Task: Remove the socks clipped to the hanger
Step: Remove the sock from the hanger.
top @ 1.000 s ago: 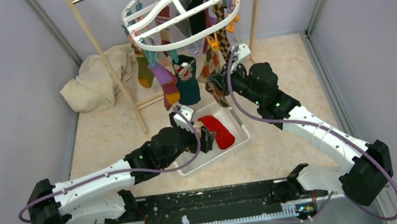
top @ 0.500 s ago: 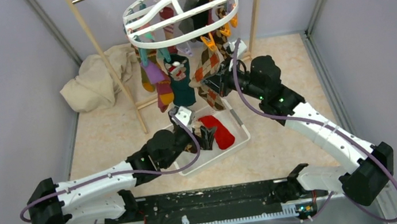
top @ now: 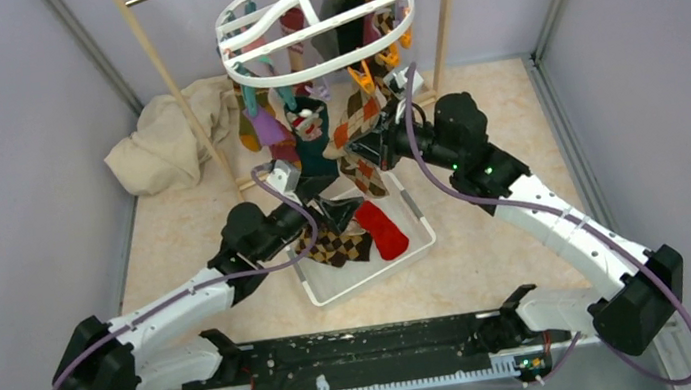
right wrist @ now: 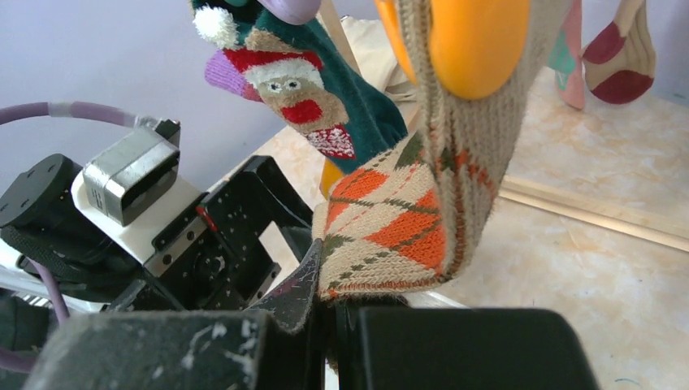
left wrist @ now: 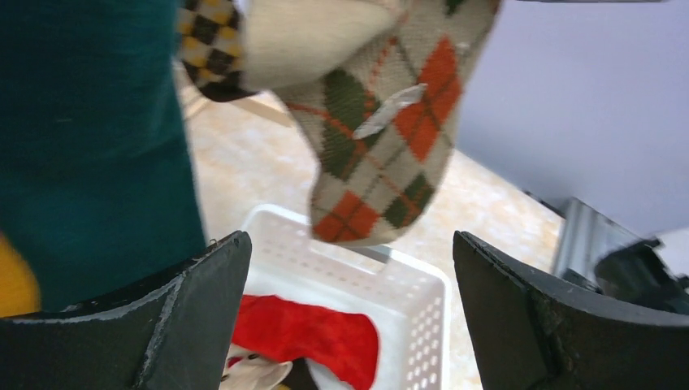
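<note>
With my right gripper shut midway on the pegged argyle sock point(top: 343, 143), my left gripper next takes the sock's hanging lower end point(top: 367, 181) before my right gripper backs off.
The white oval hanger point(top: 313, 20) hangs at the top with several socks pegged under it. My right gripper point(top: 374, 147) point(right wrist: 341, 313) is shut on the middle of a beige argyle sock with orange and green diamonds point(right wrist: 390, 236), which an orange peg point(right wrist: 475, 45) still holds. A green Christmas sock point(right wrist: 325, 106) hangs beside it. My left gripper point(top: 332, 212) point(left wrist: 349, 317) is open and empty, low over the white basket point(left wrist: 410, 284), just under the argyle sock point(left wrist: 382, 138) and next to a teal sock point(left wrist: 89, 162). A red sock point(top: 381, 229) and a brown-yellow check sock point(top: 333, 248) lie in the basket.
A wooden pole rack point(top: 176, 86) carries the hanger. A crumpled beige cloth point(top: 163, 138) lies at its left foot. Grey walls close the floor in at left, right and back. The two arms are close together under the hanger.
My left arm has pulled back to the left and risen towards the hanging socks, uncovering a check sock in the basket. The right gripper has shifted slightly left, still gripping the argyle sock.
</note>
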You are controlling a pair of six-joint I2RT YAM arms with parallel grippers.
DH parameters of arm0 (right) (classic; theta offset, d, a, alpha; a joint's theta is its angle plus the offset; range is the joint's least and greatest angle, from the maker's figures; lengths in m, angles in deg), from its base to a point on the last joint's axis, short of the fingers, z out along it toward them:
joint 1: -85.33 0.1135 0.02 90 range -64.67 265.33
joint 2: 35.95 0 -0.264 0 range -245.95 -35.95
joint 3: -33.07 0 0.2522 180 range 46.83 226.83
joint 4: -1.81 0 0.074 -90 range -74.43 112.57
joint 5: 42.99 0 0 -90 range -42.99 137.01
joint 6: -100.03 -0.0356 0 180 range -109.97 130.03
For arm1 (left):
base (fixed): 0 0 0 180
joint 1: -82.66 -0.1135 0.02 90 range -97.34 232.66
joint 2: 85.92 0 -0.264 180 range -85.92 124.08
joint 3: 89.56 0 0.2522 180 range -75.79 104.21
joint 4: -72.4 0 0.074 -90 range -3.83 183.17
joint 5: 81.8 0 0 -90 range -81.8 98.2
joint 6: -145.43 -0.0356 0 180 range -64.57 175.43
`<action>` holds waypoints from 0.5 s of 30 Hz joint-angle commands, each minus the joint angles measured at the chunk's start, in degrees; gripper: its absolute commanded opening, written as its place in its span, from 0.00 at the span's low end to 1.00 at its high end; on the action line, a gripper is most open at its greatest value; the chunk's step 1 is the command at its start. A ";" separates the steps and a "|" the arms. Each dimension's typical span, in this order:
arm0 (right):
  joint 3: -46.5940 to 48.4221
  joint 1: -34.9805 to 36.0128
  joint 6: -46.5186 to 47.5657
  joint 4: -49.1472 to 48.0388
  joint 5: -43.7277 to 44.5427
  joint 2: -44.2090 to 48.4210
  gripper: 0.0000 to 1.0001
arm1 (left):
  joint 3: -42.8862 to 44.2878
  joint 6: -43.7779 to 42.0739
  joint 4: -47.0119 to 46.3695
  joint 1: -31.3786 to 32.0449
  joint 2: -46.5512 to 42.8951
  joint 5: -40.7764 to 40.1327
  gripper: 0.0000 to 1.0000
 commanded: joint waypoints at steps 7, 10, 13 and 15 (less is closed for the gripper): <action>3.34 -0.60 -0.84 -1.97 -2.04 -0.52 0.00 | 1.75 8.00 -13.93 -0.82 6.28 19.22 0.99; 3.21 -0.52 -0.86 -1.94 -2.34 -0.35 0.00 | 1.83 7.67 -14.52 -0.82 6.90 17.39 0.99; 3.08 -0.53 -0.84 -1.78 -2.51 -0.13 0.00 | 2.21 6.52 -14.46 -0.82 7.50 15.33 0.99; 3.03 -0.53 -0.89 -1.78 -2.57 -0.08 0.00 | 2.99 5.84 -14.04 -0.82 8.03 14.59 0.99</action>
